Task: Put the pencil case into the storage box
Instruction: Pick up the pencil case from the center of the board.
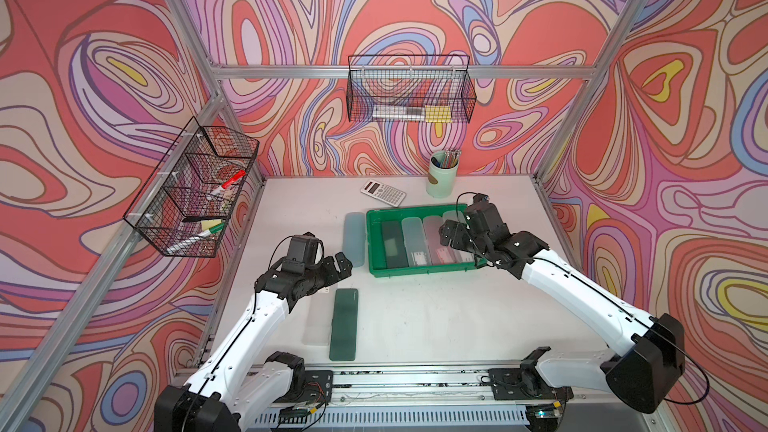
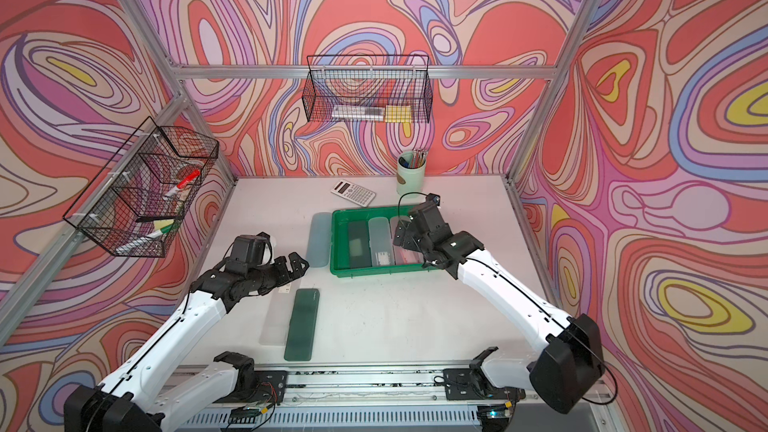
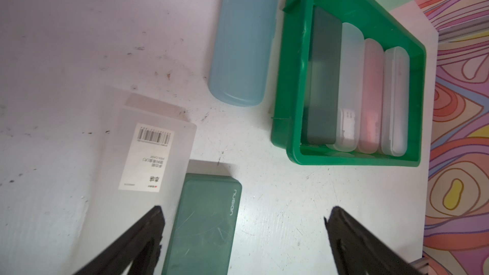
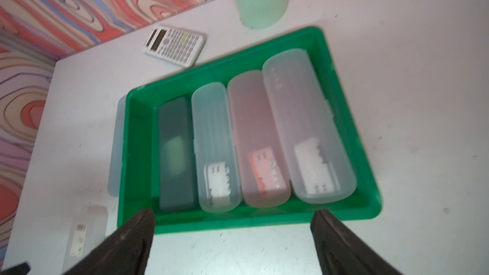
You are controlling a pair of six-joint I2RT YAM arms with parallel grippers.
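Note:
The dark green case's near half [image 1: 343, 341] is clear of my left gripper, so my right gripper should keep going toward that half and close across the case's width [image 1: 344, 329].
The storage box [image 1: 415, 271] is a bright-green tray on the white table, seen in both top views [image 2: 374, 273]. Several pencil cases lie side by side in it: dark [image 4: 176, 154], clear, pink [image 4: 255, 141], clear. My right gripper [image 4: 232, 218] hovers open above the box's right side [image 1: 453, 232], holding nothing. Left of the box lies a blue-grey case [image 1: 354, 238]. Nearer the front, a dark green case [image 1: 344, 324] lies beside a frosted clear case [image 3: 148, 160]. My left gripper [image 3: 246, 211] is open above the green case's far end [image 1: 343, 265].
A white calculator [image 1: 383, 193] and a pale green pen cup [image 1: 442, 178] stand behind the box. Black wire baskets hang on the left wall [image 1: 195, 193] and the back wall [image 1: 411, 93]. Aluminium frame posts edge the table.

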